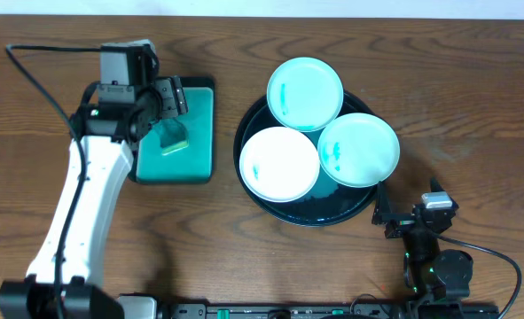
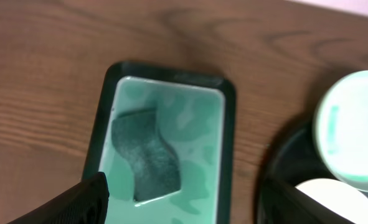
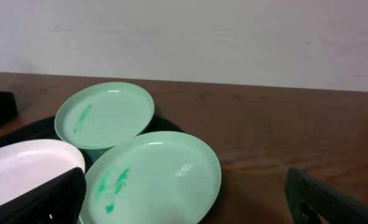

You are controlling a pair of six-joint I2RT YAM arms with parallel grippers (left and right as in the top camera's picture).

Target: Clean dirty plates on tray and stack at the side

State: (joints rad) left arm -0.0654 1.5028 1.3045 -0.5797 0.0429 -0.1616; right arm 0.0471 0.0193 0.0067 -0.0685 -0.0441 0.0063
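The open fingers of my left gripper face across the dark sponge's narrow width (image 2: 145,152), so I keep lowering until they are on either side of the sponge's sides (image 2: 169,160), then close.
Three plates lie on the round black tray (image 1: 254,124). A pale-aqua plate (image 1: 305,94) with a teal smear sits at the back, a white plate (image 1: 279,164) at the front left, and an aqua plate (image 1: 358,149) with smears at the right. In the right wrist view they show as the back plate (image 3: 104,116), the white plate (image 3: 22,167) and the near smeared plate (image 3: 149,177). My left gripper (image 1: 167,113) is open above a dark sponge (image 2: 146,155) in the teal rectangular tray (image 2: 220,130). My right gripper (image 1: 402,217) is open and empty, just right of the black tray.
The teal rectangular tray (image 1: 199,142) with a black rim stands left of the black tray and holds the sponge (image 1: 173,137). Bare wood tabletop (image 1: 474,106) lies to the right and in front. A pale wall (image 3: 184,37) rises behind the table.
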